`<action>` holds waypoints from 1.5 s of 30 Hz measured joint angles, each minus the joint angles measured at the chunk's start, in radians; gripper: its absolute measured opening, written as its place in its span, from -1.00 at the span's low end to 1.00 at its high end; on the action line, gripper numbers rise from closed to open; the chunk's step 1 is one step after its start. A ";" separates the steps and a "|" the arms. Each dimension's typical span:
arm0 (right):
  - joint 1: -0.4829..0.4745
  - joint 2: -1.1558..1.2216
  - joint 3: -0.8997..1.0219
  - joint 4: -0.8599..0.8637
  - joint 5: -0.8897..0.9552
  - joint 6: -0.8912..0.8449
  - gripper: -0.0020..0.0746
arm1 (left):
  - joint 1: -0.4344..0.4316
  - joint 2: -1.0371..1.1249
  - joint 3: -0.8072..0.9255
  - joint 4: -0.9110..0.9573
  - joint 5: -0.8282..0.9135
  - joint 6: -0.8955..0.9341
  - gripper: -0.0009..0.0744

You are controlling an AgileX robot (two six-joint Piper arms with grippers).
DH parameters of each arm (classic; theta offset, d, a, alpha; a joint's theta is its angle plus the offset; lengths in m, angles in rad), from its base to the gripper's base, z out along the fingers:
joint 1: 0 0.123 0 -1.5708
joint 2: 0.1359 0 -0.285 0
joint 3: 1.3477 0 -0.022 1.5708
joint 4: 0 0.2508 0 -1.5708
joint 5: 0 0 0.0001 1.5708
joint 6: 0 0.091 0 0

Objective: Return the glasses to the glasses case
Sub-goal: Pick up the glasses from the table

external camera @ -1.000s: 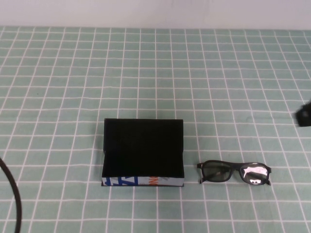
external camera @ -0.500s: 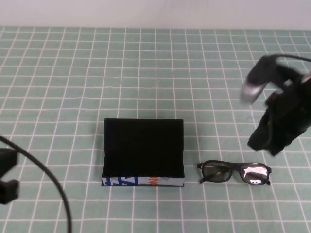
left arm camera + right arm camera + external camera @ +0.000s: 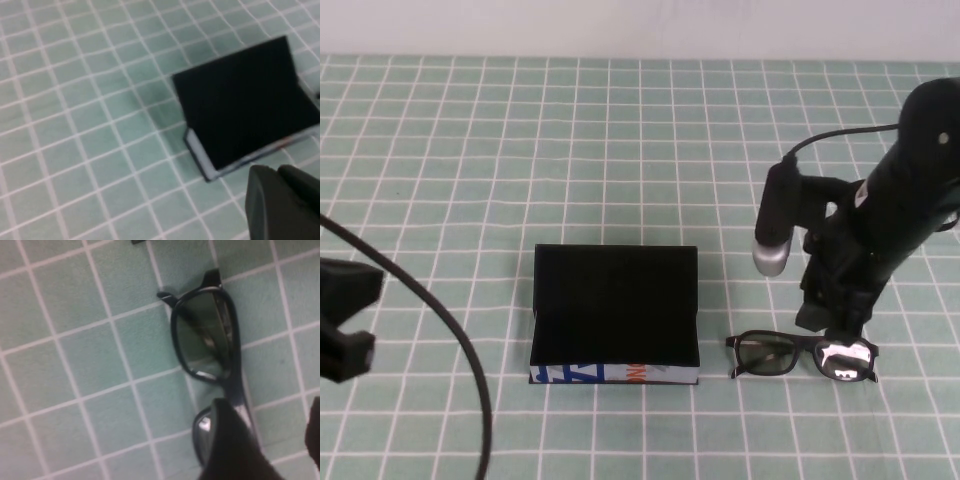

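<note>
The black glasses' frame (image 3: 238, 360) is crosswise to my right gripper's open fingers, so I should keep moving down toward the bridge (image 3: 807, 342) until it is inside the fingers, then close them.
The glasses case (image 3: 615, 310) sits open at the table's middle, black inside, with its white printed front edge towards me. It also shows in the left wrist view (image 3: 247, 105). The black glasses (image 3: 803, 356) lie folded on the cloth just right of the case, apart from it. My right gripper (image 3: 832, 322) hangs low over their right lens. In the right wrist view the glasses (image 3: 207, 342) lie under the open right gripper (image 3: 272, 440), one finger (image 3: 232, 450) over the frame. My left gripper (image 3: 342, 320) hovers at the far left, away from the case, its fingers (image 3: 280, 205) together.
A green checked cloth (image 3: 620, 140) covers the whole table up to a white wall at the back. The left arm's black cable (image 3: 460, 350) curves over the front left. The right arm's body (image 3: 910, 190) stands over the right side.
My right arm has swung in from the right edge and come down over the glasses. My left gripper has come into view at the left edge. The case and glasses have not moved.
</note>
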 joint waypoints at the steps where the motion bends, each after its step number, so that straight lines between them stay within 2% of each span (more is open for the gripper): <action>1: 0.000 0.010 0.000 0.000 -0.009 -0.018 -0.16 | 0.000 0.008 -0.002 -0.023 0.008 0.021 -0.98; 8: 0.000 0.077 -0.002 0.006 -0.038 -0.068 -0.15 | 0.000 0.051 -0.004 -0.141 0.041 0.124 -0.98; 38: -0.046 0.237 -0.005 0.055 -0.087 -0.100 -0.16 | 0.000 0.070 -0.004 -0.125 0.096 0.140 -0.98; 41: -0.046 0.241 -0.005 0.059 -0.087 -0.101 -0.24 | 0.000 0.070 -0.004 -0.124 0.096 0.140 -0.98; 45: -0.046 0.242 -0.005 0.061 -0.071 -0.102 -0.55 | 0.000 0.070 -0.004 -0.124 0.096 0.140 -0.98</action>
